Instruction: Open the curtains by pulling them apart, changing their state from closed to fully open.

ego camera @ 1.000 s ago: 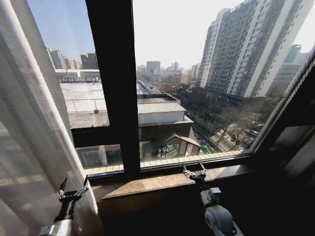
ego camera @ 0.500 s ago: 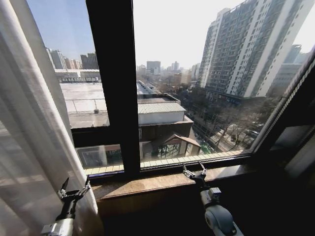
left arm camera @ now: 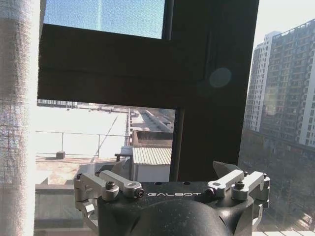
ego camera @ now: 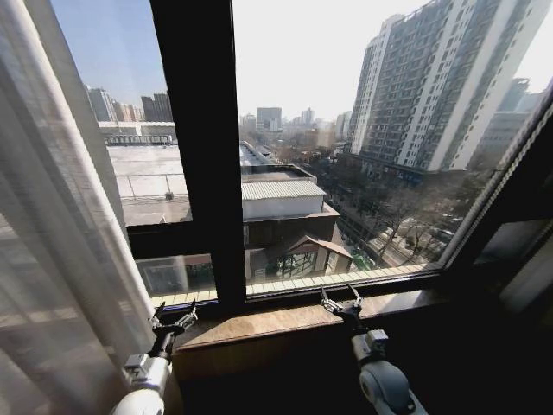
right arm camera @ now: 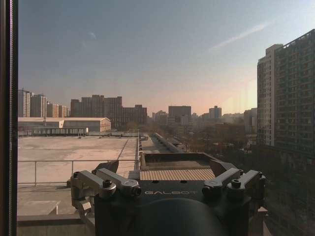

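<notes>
I see that daylight glows through the sheer white curtain, so I should expect a wide pane of window glass hidden behind it when I draw it aside.
A sheer white pleated curtain hangs gathered along the left side of the window; its edge also runs down one side of the left wrist view. My left gripper is open just right of the curtain's lower edge, over the window sill, with nothing between its fingers. It points at the dark frame and glass. My right gripper stands open over the sill at centre right, facing the bare glass, and holds nothing.
A wide dark window frame bar rises up the middle, with a crossbar low on the left pane. The stone sill runs below the glass. A dark wall and slanted frame close the right side.
My left arm has moved right and forward, from against the curtain's lower folds to the sill beside the curtain's edge. The right arm has not moved.
</notes>
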### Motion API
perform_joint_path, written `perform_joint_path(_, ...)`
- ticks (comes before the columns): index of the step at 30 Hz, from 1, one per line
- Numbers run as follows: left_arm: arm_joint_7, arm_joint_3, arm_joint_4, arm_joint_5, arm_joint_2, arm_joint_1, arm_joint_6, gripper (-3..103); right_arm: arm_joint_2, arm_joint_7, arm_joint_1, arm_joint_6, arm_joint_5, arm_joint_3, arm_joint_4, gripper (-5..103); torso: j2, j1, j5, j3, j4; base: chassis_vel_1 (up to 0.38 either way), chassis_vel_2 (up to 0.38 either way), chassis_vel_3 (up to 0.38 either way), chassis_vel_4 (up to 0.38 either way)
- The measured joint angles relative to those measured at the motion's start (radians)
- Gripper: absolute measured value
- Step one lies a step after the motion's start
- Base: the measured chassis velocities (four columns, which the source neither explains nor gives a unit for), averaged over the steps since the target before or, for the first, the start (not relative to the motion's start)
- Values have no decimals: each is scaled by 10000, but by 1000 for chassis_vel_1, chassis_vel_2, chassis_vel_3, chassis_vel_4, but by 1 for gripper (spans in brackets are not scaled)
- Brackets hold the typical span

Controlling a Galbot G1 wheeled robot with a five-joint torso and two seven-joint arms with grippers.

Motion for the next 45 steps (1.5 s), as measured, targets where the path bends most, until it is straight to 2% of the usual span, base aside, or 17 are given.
perform_joint_path(5,-350,715,-546,323,-128,-356,1512,100,0,0,0,0,0,0,0,100,0,-1,-1,0,0,0,0,0,0)
perform_joint_path(6,-350,715,-546,323,-128,-356,1512,100,0,0,0,0,0,0,0,100,0,-1,-1,0,0,0,0,0,0)
perform_joint_path(8,-489,1011,-762,450,-178,-507,2130,100,0,0,0,0,0,0,0,100,0,0,-1,0,-1,0,0,0,0)
perform_joint_path(10,-541,1110,-842,496,-193,-555,2355,100,0,0,0,0,0,0,0,100,0,0,-1,0,-1,0,0,0,0)
perform_joint_path(18,-547,1122,-836,518,-190,-614,2390,100,0,0,0,0,0,0,0,100,0,0,-2,-1,0,0,0,0,0)
perform_joint_path(20,-180,951,-388,537,-60,-932,1915,100,0,0,0,0,0,0,-1,100,1,-1,-2,0,1,0,0,0,0)
perform_joint_path(21,-180,951,-388,537,-60,-932,1915,100,0,0,0,0,0,0,-1,100,1,-1,-2,0,1,0,0,0,0)
perform_joint_path(23,253,721,158,563,108,-1297,1281,100,0,0,0,0,0,0,0,100,1,-1,-2,0,0,0,0,0,0)
perform_joint_path(25,931,336,1005,601,373,-1873,295,100,0,0,0,0,0,0,0,100,0,0,-2,0,-1,0,0,0,0)
perform_joint_path(26,931,336,1005,601,373,-1873,295,100,0,0,0,0,0,0,0,100,0,0,-2,0,-1,0,0,0,0)
perform_joint_path(28,1135,154,1160,658,398,-1942,-195,100,0,-1,1,0,0,-1,0,100,-1,1,-10,1,-3,0,0,0,0)
perform_joint_path(30,1125,-121,889,787,309,-1591,-668,100,1,-1,1,0,0,-1,-1,100,0,1,3,0,0,0,0,0,0)
perform_joint_path(36,918,-366,168,1137,109,-581,-1101,100,0,-1,0,1,0,0,-1,100,1,-2,-1,-2,0,0,0,0,0)
perform_joint_path(39,535,-624,-225,1527,15,219,-1624,100,0,-1,0,1,0,-1,-1,100,1,-2,-2,-1,0,0,0,0,0)
perform_joint_path(41,387,-680,-338,1584,0,445,-1716,100,0,-1,0,1,0,0,-1,100,0,-1,-2,-1,0,0,0,0,0)
perform_joint_path(43,-187,-746,-798,1663,-65,1263,-1809,100,0,-1,0,0,0,-1,0,100,1,-1,-2,-1,1,0,0,0,0)
perform_joint_path(45,-368,-773,-982,1701,-124,1552,-1847,100,0,-1,0,0,0,0,0,100,1,-2,-2,-1,1,0,0,0,0)
